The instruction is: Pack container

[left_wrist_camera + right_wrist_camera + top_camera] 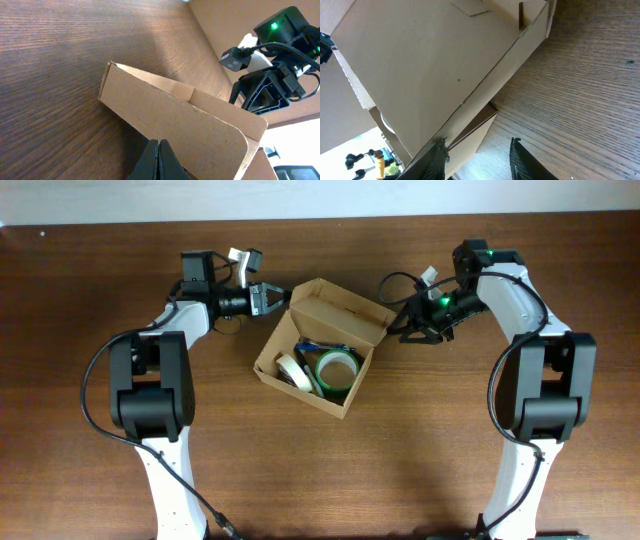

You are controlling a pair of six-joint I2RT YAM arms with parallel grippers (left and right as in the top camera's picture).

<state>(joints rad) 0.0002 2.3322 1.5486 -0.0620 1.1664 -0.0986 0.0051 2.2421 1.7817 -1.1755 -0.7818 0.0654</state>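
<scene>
The box lies crooked with the robot's left gripper against its far corner [291, 305], so next the left gripper moves back before the right gripper turns the box square [373, 348].
The container [345, 310] is a tan cardboard box in the middle of the table, its flap lid leaning back away from the opening. Inside lie a green tape roll [336, 370], a white tape roll [293, 370] and something blue [316, 347]. My left gripper [275, 298] is shut with nothing in it, its tips [158, 150] against the outside of the box [190, 125] at the far left corner. My right gripper [405, 320] stands open at the box's right corner. In the right wrist view a side flap [477, 127] sits beside its left finger [437, 157].
Bare brown wood table [440, 450] lies all around the box. Both arm bases [150, 380] [545, 380] stand at the sides. The right arm [272, 75] shows beyond the box in the left wrist view.
</scene>
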